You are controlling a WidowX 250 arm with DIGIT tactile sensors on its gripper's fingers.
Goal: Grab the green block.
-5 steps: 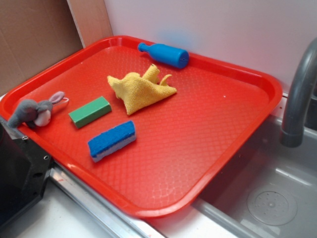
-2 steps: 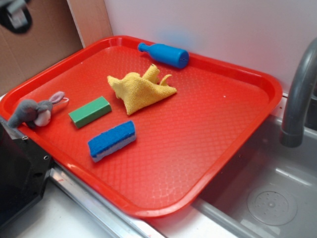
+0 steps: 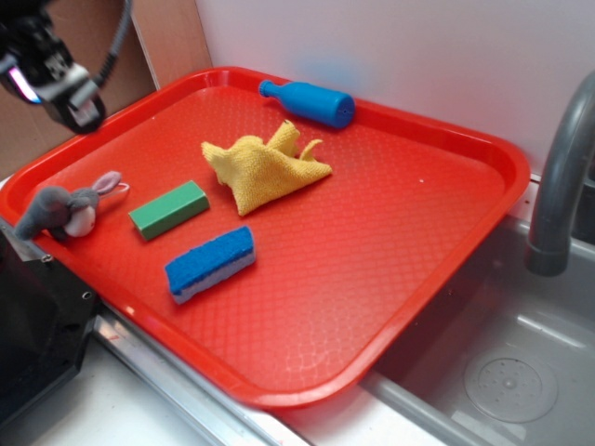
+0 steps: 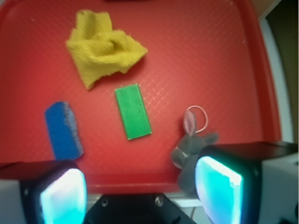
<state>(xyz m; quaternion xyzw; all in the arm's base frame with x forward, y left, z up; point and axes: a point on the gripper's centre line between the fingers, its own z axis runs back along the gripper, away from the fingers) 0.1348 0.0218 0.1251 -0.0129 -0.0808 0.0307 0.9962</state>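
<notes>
I expect the grey plush mouse (image 3: 63,212), slumped against the tray's rim beside the green block, to roll inward when I lift the block.
The green block (image 3: 168,209) (image 4: 133,111) lies flat on the red tray (image 3: 400,214) (image 4: 196,56), towards its left side. It sits between the blue-and-white sponge (image 3: 210,263) (image 4: 64,129) and the grey plush mouse (image 3: 65,208) (image 4: 191,150). My gripper (image 3: 58,76) hangs high above the tray's far-left corner, well apart from the block. In the wrist view the gripper (image 4: 140,191) is open, its two glowing pads wide apart with nothing between them.
A crumpled yellow cloth (image 3: 265,167) (image 4: 103,48) lies behind the block. A blue toy bottle (image 3: 309,100) rests at the tray's back edge. A grey faucet (image 3: 561,177) and sink basin (image 3: 502,372) stand at the right. A black box (image 3: 37,325) sits at the near left.
My gripper has come into the exterior view at the upper left and moved down and to the right. The things on the tray have not moved.
</notes>
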